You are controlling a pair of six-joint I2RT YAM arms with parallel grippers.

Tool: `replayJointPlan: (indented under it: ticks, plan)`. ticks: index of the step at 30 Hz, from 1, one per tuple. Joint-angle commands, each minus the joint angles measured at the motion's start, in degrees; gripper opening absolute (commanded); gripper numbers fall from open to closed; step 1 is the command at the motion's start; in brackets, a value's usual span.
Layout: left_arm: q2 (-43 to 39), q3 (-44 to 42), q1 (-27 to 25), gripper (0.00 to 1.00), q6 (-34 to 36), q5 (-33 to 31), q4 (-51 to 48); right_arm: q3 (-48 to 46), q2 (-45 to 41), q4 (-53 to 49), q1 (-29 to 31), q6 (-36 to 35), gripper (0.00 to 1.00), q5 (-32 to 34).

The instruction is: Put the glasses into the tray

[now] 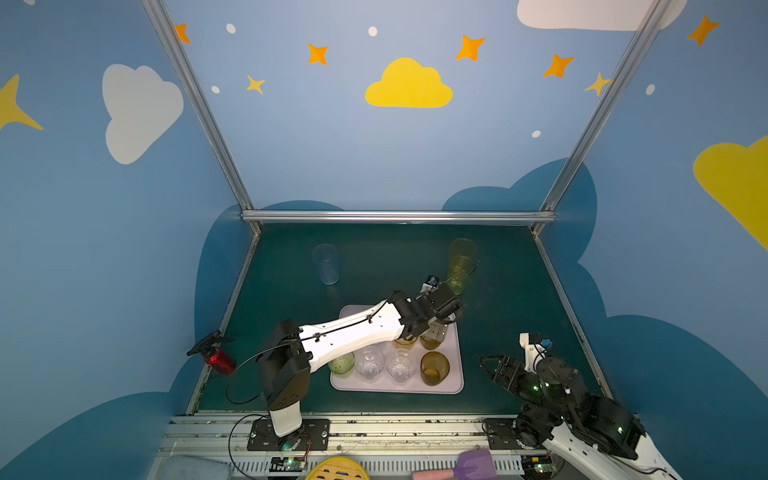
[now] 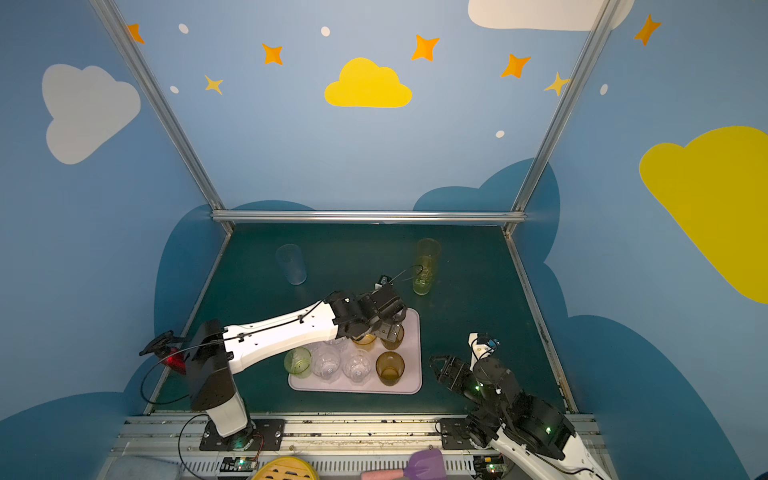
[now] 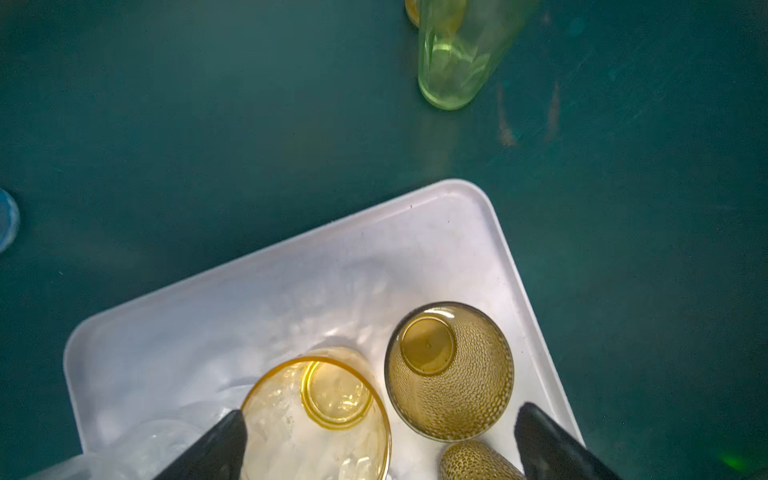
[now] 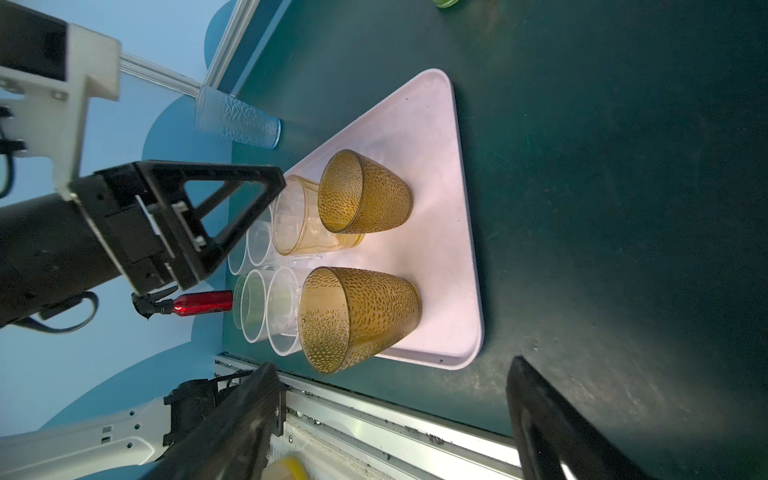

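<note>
The pale blue glass stands upright and clear of the tray, so I should keep my open left gripper going toward it, and then close on the pale blue glass.
The pale lilac tray lies on the green table and holds several short glasses. They are a green one, clear ones, a yellow one and two dotted brown ones. My left gripper hangs open over the tray's far right part, the yellow glass standing free between its fingers. A tall pale blue glass, a tall green one and a tall yellow one stand on the table behind. My right gripper is open and empty, right of the tray.
A red spray bottle stands at the table's left edge. Metal rails run along the front, with a purple scoop and a yellow item below them. Blue walls and a metal frame close in the back and sides.
</note>
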Motion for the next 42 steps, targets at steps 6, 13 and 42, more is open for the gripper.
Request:
replayJointPlan:
  ticks: [6,13,42]
  plan:
    - [-8.8,-3.1,2.7,1.0,0.8,-6.3,0.8,5.4,6.1,-0.6,-0.2,-3.7,0.85,1.4]
    - [-20.4,-13.1,7.1,1.0,0.3,-9.9,8.2,7.0,12.6,4.1,-0.3,-7.8,0.85,-0.1]
    - [-26.6,-15.2,43.5,1.0,-3.6,2.4,9.6,23.4,31.8,7.6,-6.6,-30.1,0.88,-2.1]
